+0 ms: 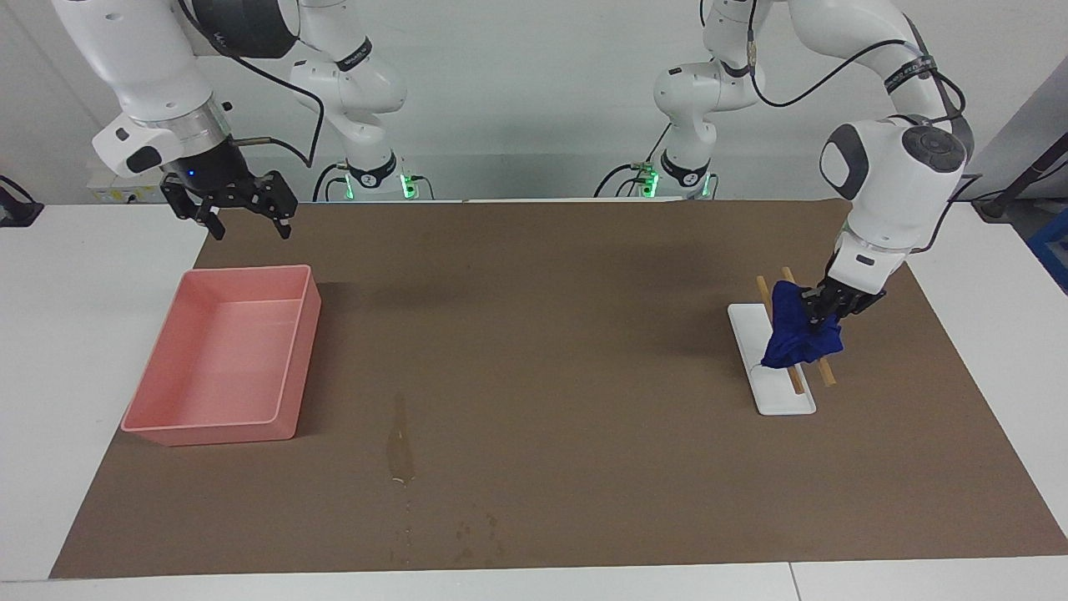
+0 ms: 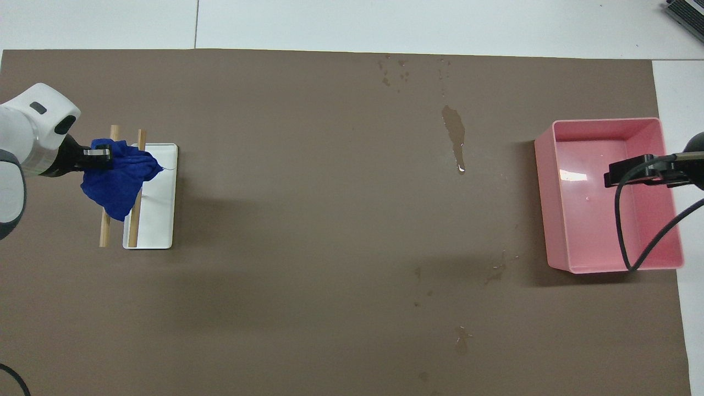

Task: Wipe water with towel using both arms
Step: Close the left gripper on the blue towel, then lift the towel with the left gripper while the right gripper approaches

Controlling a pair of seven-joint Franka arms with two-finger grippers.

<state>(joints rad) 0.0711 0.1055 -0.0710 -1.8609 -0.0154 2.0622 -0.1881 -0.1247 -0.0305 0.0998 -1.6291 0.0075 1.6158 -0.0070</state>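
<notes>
The deep-blue towel (image 2: 119, 178) will soak up almost all of the water when the robot wipes, because the water stands in a glossy streak (image 2: 456, 137) on the brown mat.
My left gripper (image 1: 822, 310) (image 2: 99, 159) is shut on the deep-blue towel (image 1: 795, 335) (image 2: 118, 181), which hangs bunched from it just above the white tray (image 1: 780, 399) (image 2: 159, 220) and its wooden sticks (image 1: 826, 373) (image 2: 104, 234). The water (image 1: 400, 442) (image 2: 454, 132) is a glossy streak on the brown mat, farther from the robots than the pink bin and toward the right arm's end. My right gripper (image 1: 249, 224) hangs open in the air over the pink bin (image 1: 221, 359) (image 2: 608, 192); the right arm waits.
Small dark specks (image 1: 467, 534) (image 2: 396, 71) dot the mat farther from the robots than the streak, and more (image 2: 459, 338) lie nearer. The brown mat (image 1: 584, 351) covers most of the white table. A black cable (image 2: 632, 220) hangs over the pink bin.
</notes>
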